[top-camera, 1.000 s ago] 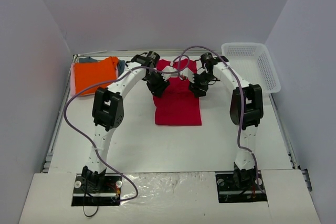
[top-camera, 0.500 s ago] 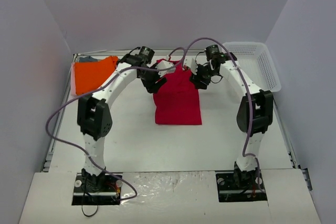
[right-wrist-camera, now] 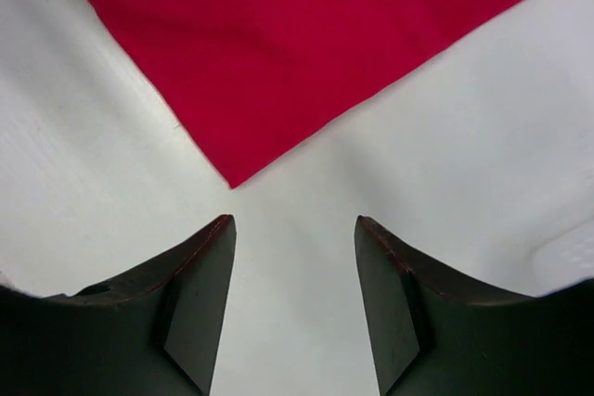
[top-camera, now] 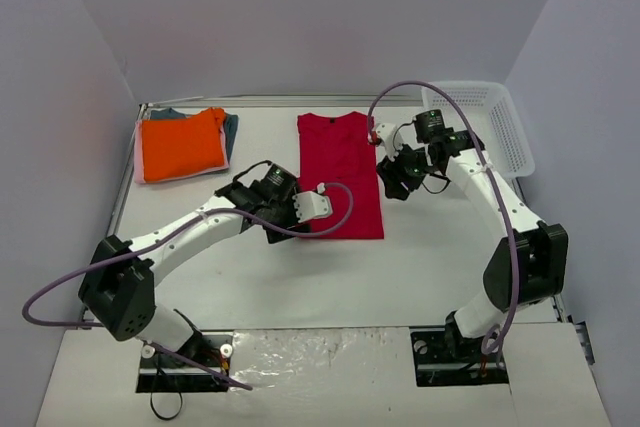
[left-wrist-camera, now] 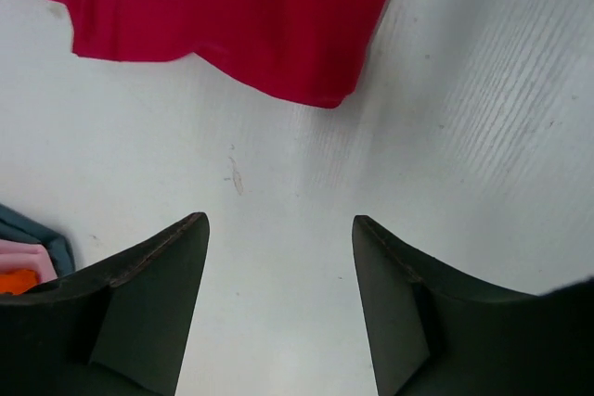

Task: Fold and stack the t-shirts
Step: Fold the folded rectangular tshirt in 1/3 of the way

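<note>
My gripper will make the whole crimson-red t-shirt (top-camera: 340, 172) slide along when I pull its near corners toward me, because the collar end (top-camera: 332, 122) lies flat and free.
The crimson-red t-shirt (top-camera: 340, 175) lies flat on the table as a long narrow rectangle, collar at the far end. The folded orange t-shirt (top-camera: 180, 143) lies at the far left on a pale pink one (top-camera: 139, 159), with a grey-blue one (top-camera: 231, 127) behind. My left gripper (top-camera: 272, 202) is open and empty, low over the table beside the red shirt's near left edge; the red shirt (left-wrist-camera: 232, 16) fills the top of its view. My right gripper (top-camera: 397, 175) is open and empty just right of the red shirt, a corner of the shirt (right-wrist-camera: 316, 44) ahead of its fingers.
A white mesh basket (top-camera: 486, 125) stands at the far right corner. The left wrist view catches a corner of the folded stack (left-wrist-camera: 23, 266) at its left edge. Grey walls close in the table on three sides.
Both grippers have left the red shirt's far end. The left arm swung down to the shirt's near left side, the right arm moved right. The shirt's far end now lies flat.
</note>
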Robot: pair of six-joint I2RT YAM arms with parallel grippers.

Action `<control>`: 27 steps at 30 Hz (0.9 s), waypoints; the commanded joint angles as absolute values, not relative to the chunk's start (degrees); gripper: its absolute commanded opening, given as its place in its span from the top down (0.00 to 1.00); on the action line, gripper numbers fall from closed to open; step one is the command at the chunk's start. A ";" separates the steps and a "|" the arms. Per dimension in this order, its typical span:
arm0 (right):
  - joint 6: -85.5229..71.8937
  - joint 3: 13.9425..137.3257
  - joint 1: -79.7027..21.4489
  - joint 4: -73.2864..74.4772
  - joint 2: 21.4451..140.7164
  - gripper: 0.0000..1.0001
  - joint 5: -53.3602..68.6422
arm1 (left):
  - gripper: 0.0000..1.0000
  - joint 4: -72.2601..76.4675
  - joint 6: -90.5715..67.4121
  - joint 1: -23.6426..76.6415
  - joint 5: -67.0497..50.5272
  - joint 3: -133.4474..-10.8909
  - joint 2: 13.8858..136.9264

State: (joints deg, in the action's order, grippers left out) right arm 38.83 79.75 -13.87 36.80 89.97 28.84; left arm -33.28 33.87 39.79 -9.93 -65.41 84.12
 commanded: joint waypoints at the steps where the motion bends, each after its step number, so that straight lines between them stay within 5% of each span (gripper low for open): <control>1: 34.36 74.72 -13.10 37.97 88.51 0.50 29.44 | 0.39 -25.59 32.34 42.01 -4.57 -62.06 81.65; 27: 31.11 70.93 -7.29 34.54 90.26 0.50 25.66 | 0.47 -8.08 29.44 47.02 -2.73 -53.43 89.82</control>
